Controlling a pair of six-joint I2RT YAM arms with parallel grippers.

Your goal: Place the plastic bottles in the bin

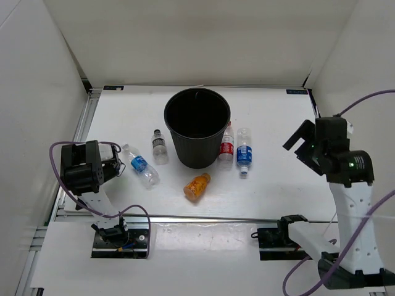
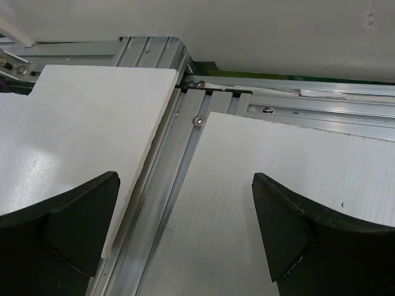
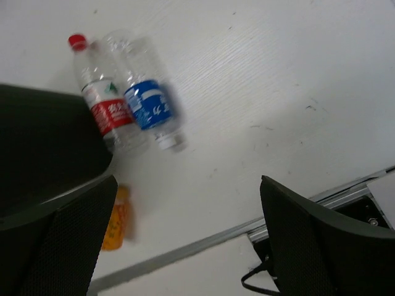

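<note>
The robot's open right gripper has clear table (image 1: 271, 147) between it and the blue-labelled bottle (image 1: 244, 148) beside the red-labelled one, so it should now move in until its fingers are on both sides of that bottle.
The black bin (image 1: 197, 126) stands upright mid-table, with all the plastic bottles lying around it. Left of it lie a clear black-capped bottle (image 1: 159, 147) and a blue-labelled bottle (image 1: 140, 164). An orange bottle (image 1: 197, 187) lies in front. On the right are a red-labelled bottle (image 1: 226, 148) and another blue-labelled one (image 1: 244, 151). My left gripper (image 1: 115, 165) is open at the table's left edge, near the left blue-labelled bottle. My right gripper (image 1: 301, 142) hangs open right of the bottles. The right wrist view shows the red-labelled bottle (image 3: 105, 111), the blue-labelled bottle (image 3: 148, 105), the orange bottle (image 3: 116, 219) and the bin's wall (image 3: 43, 142).
An aluminium rail (image 1: 234, 218) runs along the table's near edge, and white walls close in the left, back and right. The left wrist view shows only rails (image 2: 185, 148) and white panels between my open fingers (image 2: 290, 228). Cables hang by both arm bases.
</note>
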